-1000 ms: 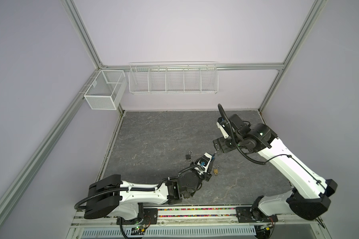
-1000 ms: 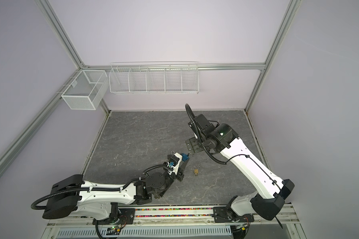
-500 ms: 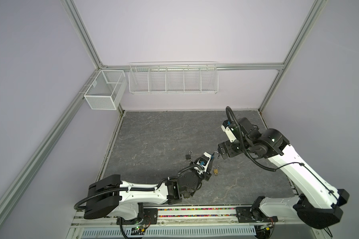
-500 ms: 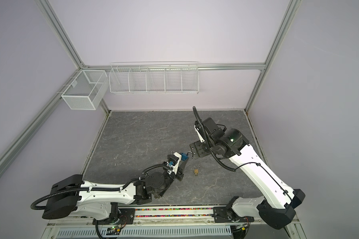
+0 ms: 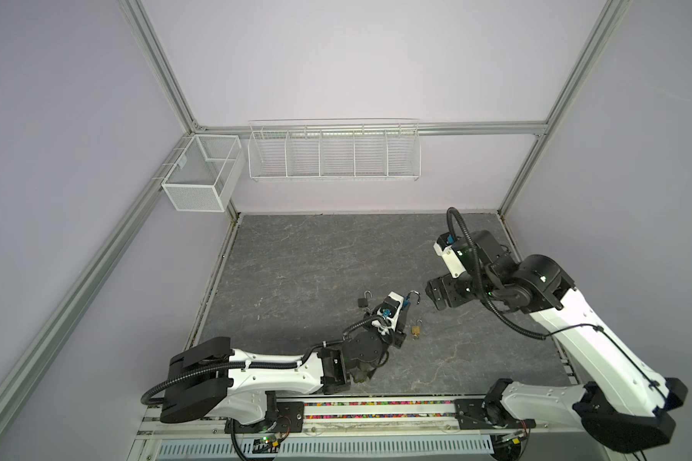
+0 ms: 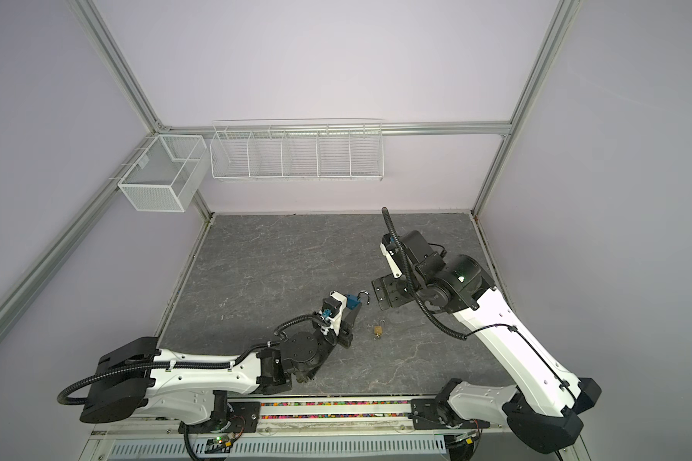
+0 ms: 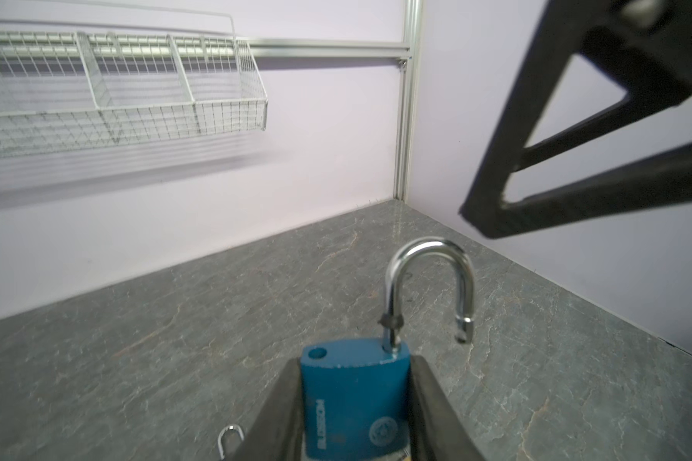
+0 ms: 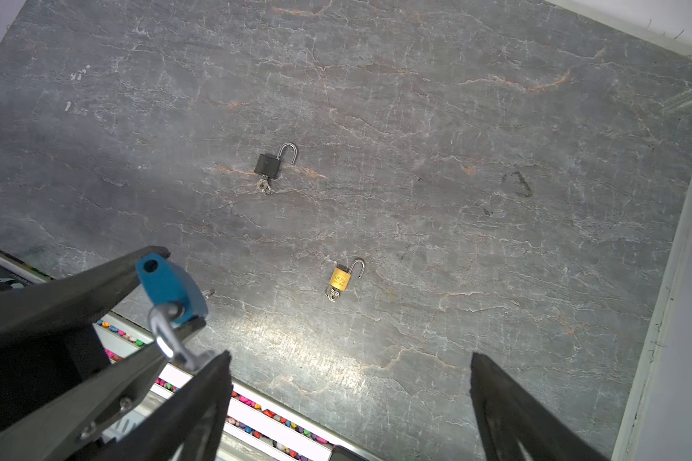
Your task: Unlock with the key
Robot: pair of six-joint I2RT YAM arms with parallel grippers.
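Note:
The shackle's loose end (image 7: 464,330) is clear of the blue padlock, so the left gripper should keep lowering the blue padlock until it meets the table (image 8: 230,261), and then let go.
My left gripper (image 5: 404,308) (image 7: 354,361) is shut on the body of a blue padlock (image 7: 352,399) (image 6: 352,301), held above the table. Its silver shackle (image 7: 432,279) stands open, with one end free. My right gripper (image 5: 434,295) (image 8: 350,357) hangs open and empty just right of that shackle, one finger (image 7: 576,179) above it. In the right wrist view the blue padlock (image 8: 168,287) shows between the left fingers. A small silver bit pokes out behind its body; I cannot tell whether it is the key.
A black padlock (image 8: 267,165) (image 5: 362,302) and a brass padlock (image 8: 340,278) (image 6: 378,330) lie on the grey table, shackles open, each with a key (image 8: 263,185) in it. Wire baskets (image 5: 332,151) hang on the back wall. A rail (image 5: 376,405) runs along the front.
My right arm has swung to the right and its open gripper has drawn a little away from the blue padlock. The left arm and its grip have not moved.

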